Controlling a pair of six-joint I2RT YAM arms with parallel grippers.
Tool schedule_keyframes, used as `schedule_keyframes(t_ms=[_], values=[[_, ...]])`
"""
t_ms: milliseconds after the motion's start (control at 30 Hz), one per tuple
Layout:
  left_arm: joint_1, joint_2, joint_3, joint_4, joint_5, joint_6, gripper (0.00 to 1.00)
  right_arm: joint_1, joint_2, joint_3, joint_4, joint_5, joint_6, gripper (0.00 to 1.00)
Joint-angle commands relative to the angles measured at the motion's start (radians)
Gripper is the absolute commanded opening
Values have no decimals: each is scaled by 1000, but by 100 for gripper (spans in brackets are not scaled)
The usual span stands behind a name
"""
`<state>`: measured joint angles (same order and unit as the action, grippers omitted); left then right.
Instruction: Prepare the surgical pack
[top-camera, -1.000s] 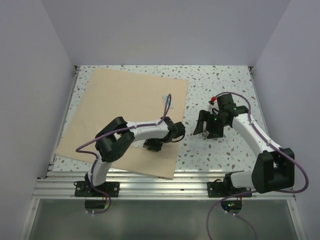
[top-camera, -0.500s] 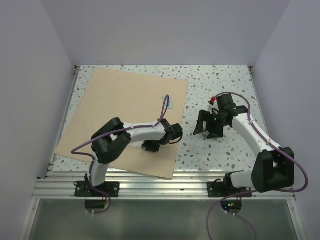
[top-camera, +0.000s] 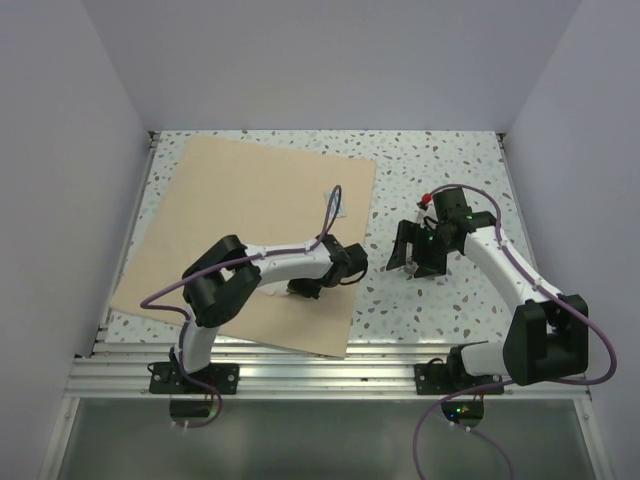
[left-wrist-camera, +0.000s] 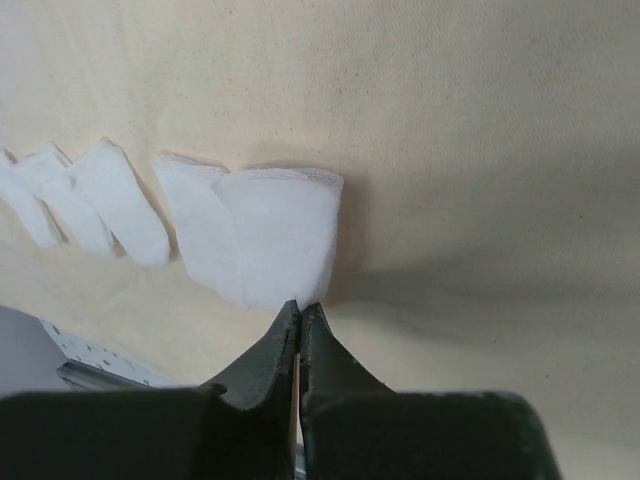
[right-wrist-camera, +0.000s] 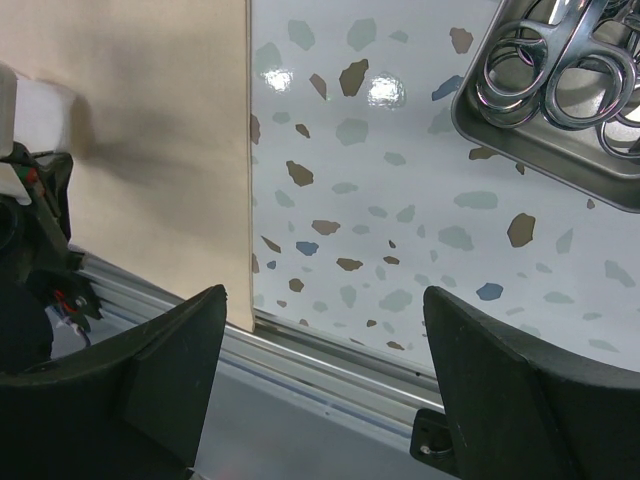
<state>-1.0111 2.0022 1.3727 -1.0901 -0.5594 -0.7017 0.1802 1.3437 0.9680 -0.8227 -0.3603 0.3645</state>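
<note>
The gauze in my left gripper (left-wrist-camera: 284, 232) is mostly next to the row's end gauze, so I need to raise it and bring it down over that end gauze (left-wrist-camera: 197, 225).
The tan wrap sheet (top-camera: 250, 230) lies flat on the left of the table. My left gripper (top-camera: 304, 288) is low over its near right part. In the left wrist view the jaws (left-wrist-camera: 300, 306) are pressed together, pinching the near edge of a white gauze square (left-wrist-camera: 280, 235); more gauze pieces (left-wrist-camera: 110, 200) trail off to the left. My right gripper (top-camera: 418, 250) hovers over the speckled table, right of the sheet, open wide and empty (right-wrist-camera: 325, 300). The steel tray (right-wrist-camera: 520, 135) with steel scissors (right-wrist-camera: 555, 75) lies just beyond it.
The sheet's right edge (right-wrist-camera: 247, 200) and the aluminium rail (right-wrist-camera: 330, 350) at the table's front run below the right gripper. A small white piece (top-camera: 335, 205) lies on the sheet under the left arm's cable. Walls close in the table on three sides.
The left arm's elbow has swung a little to the left while its gripper stayed almost in place on the sheet. The right arm has not moved.
</note>
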Motion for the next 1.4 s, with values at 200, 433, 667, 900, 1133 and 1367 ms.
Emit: schedule_keyframes(t_ms=[200,433,667,900,1133,1367], values=[[54,-60,203,-106,-11,44,0,-5,11,20,7,-31,-16,84],[181,-115,244,-122,-33,143,0,-4,23,24,10,-35,-16,84],[236,-126,157,-110,-83,174,0,-4,34,29,10,-37,-19,85],[236,-102,45,-56,-63,137,0,-4,44,28,11,-39,-21,85],[218,-109,-4,-25,-34,119,0,-4,52,28,11,-40,-19,86],[149,-72,0,-22,1,82,0,-4,61,29,19,-48,-18,86]])
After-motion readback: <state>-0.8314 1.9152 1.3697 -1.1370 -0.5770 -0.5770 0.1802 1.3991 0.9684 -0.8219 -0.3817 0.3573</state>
